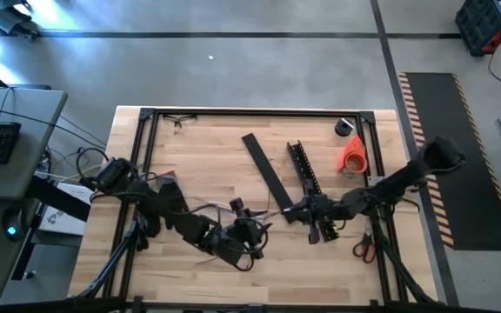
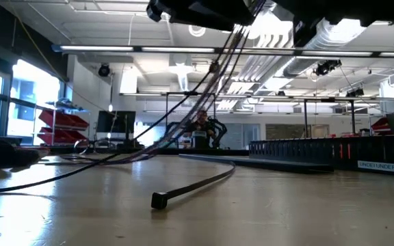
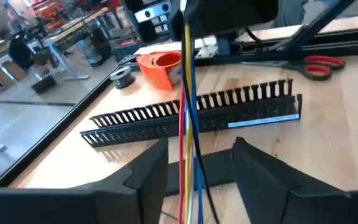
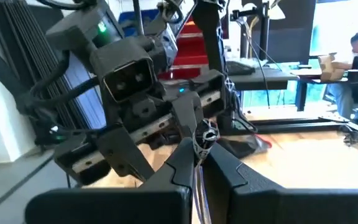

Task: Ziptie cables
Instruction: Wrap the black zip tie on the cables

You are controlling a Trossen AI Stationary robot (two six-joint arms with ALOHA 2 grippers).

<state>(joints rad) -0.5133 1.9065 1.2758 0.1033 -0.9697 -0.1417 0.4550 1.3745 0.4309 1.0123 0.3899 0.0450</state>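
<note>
One dark wire [image 3: 206, 186] already veers away from the others, so the cables [image 3: 189, 134] will fan apart at their free ends when I pull with my left gripper.
The cables [image 3: 187, 118] are a thin bundle of red, yellow, blue and dark wires. They run straight from my right gripper [image 3: 229, 12], between the open fingers of my left gripper [image 3: 197, 171], and trail off over the table [image 2: 115, 154]. In the high view the left gripper [image 1: 252, 223] and right gripper [image 1: 292, 211] face each other at mid-table, the cables [image 1: 272, 212] between them. The right gripper [image 4: 199, 163] is shut on the bundle. A black zip tie [image 2: 197, 184] lies flat on the wood below them. My right gripper pinches the cable bundle [image 4: 200, 138] between its two fingertips. The fingers come about level from the table's right side and lie across the wires. The held stretch is lifted clear of the table, and the wires run straight from it toward the left gripper.
A long black slotted channel bar [image 1: 305, 169] and a flat black strip [image 1: 266, 167] lie on the far half of the table. An orange piece [image 1: 352, 155] and a tape roll [image 1: 345, 127] sit at the far right, red-handled scissors [image 1: 364, 249] at the near right. A black frame [image 1: 259, 112] edges the table.
</note>
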